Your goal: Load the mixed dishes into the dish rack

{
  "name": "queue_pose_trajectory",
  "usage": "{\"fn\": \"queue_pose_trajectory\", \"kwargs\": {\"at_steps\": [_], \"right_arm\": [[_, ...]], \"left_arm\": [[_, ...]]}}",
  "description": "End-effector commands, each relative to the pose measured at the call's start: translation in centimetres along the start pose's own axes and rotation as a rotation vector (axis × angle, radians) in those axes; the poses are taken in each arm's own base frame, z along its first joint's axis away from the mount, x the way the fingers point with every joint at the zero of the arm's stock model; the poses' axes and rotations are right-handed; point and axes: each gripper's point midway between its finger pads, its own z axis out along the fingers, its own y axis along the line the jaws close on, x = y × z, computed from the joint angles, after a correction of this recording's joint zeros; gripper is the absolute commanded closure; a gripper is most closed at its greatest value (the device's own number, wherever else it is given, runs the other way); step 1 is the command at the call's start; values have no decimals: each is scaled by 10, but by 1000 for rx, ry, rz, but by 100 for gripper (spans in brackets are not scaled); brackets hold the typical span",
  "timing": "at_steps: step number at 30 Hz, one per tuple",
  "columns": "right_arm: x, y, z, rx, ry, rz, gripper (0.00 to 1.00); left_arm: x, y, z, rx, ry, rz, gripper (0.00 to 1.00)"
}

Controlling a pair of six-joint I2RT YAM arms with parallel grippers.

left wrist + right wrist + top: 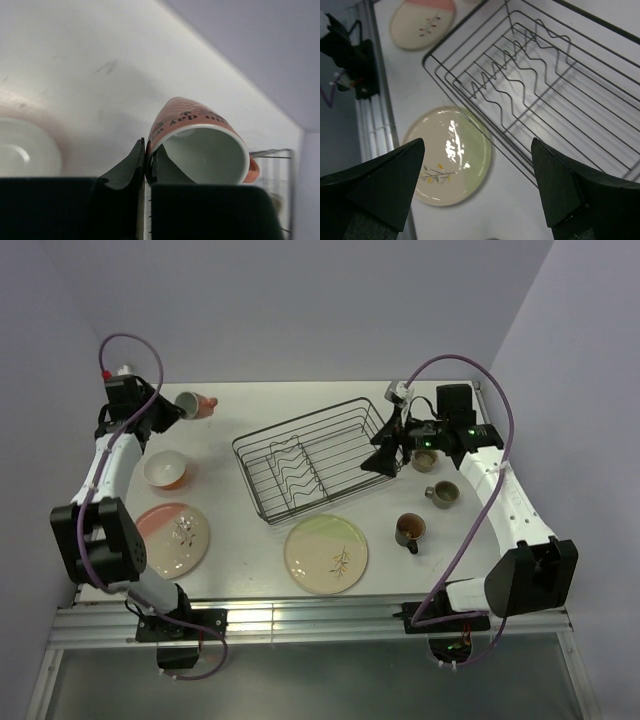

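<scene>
The robot's left gripper is holding the pink mug by the mug's rim, which has to face down in the rack, so the robot's right gripper should take hold of the mug's base above the rack.
My left gripper is shut on the rim of the pink mug, one finger inside and one outside; the mug hangs tilted in the air above the far left of the table. The black wire dish rack stands in the middle with nothing in it. My right gripper hangs open over the rack's right end, holding nothing. The green-tinted plate and the pink-tinted plate lie flat near the front. The orange bowl sits near the left arm.
A brown mug and an olive mug stand right of the rack. Another small cup sits partly under the right arm. Walls close off the table's far and side edges.
</scene>
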Motion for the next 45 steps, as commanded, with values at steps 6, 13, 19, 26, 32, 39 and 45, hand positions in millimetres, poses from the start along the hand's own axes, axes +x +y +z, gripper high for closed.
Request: {"fn": "queue_pose_trajectory", "kwargs": {"at_steps": [6, 13, 19, 26, 32, 39, 45], "right_arm": [[-94, 47, 26, -150, -219, 265, 6], [-145, 43, 25, -177, -396, 617, 8], [-140, 64, 28, -224, -420, 713, 8], [-114, 99, 18, -336, -444, 668, 5], [-110, 130, 0, -462, -500, 621, 3], [-115, 141, -8, -498, -534, 638, 3], [-110, 137, 7, -472, -492, 717, 4]], "left_arm": [[-19, -170, -119, 813, -122, 152, 100], [80, -218, -176, 1158, -122, 511, 100], [115, -237, -226, 1378, -202, 558, 100], [146, -256, -250, 1504, -144, 540, 100], [163, -260, -251, 1534, -91, 525, 100], [180, -265, -252, 1548, -69, 513, 100], [184, -269, -255, 1566, -75, 509, 100]]}}
